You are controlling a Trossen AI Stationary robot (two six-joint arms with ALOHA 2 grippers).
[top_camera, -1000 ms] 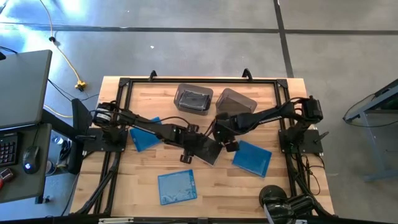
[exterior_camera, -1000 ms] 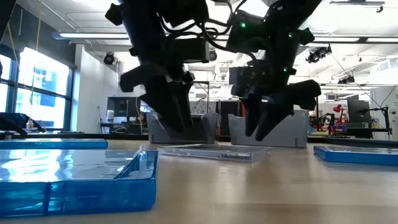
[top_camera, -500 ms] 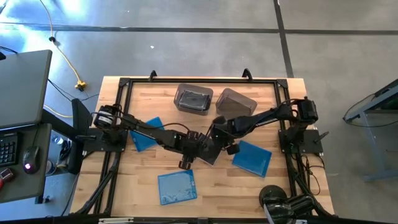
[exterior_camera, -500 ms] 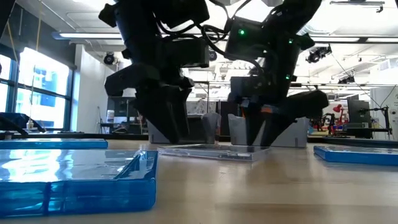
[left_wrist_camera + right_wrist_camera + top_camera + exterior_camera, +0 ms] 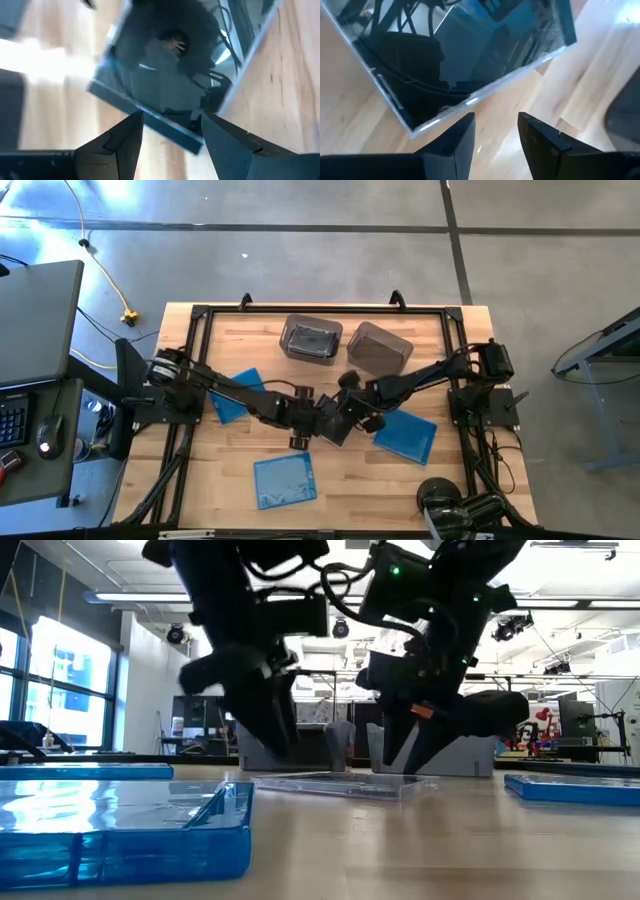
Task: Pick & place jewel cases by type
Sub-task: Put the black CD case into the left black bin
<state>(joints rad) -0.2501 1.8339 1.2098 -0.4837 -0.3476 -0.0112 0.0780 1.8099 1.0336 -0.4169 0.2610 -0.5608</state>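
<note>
Next, I back away and take the dark case by its clear side edge, because my left gripper is meeting the dark case's spine crookedly near a corner.
A dark jewel case lies flat on the wooden table at its middle; it also shows in the low view. My left gripper is open at the case's left side, slanting down, and the case's edge runs between its fingertips. My right gripper is open at the case's right side, with bare wood between its fingers, just short of the case's clear rim. Three blue jewel cases lie flat: left, near and right. My left gripper has its fingertips on either side of the dark case's edge, near one corner, slanting down from the table's left. The case lies flat on the table. Whether the fingers touch it, I cannot tell.
Two translucent grey bins stand at the far middle: the left one holds a dark case, the right one sits beside it. Black frame rails run along the table's sides. Bare wood lies between the blue cases near the front.
My right gripper has moved toward the table's left and near edge, closing in on the dark case, and its wrist has rolled. My left gripper has stayed at the case and rolled a little. The case has kept flat in its place.
</note>
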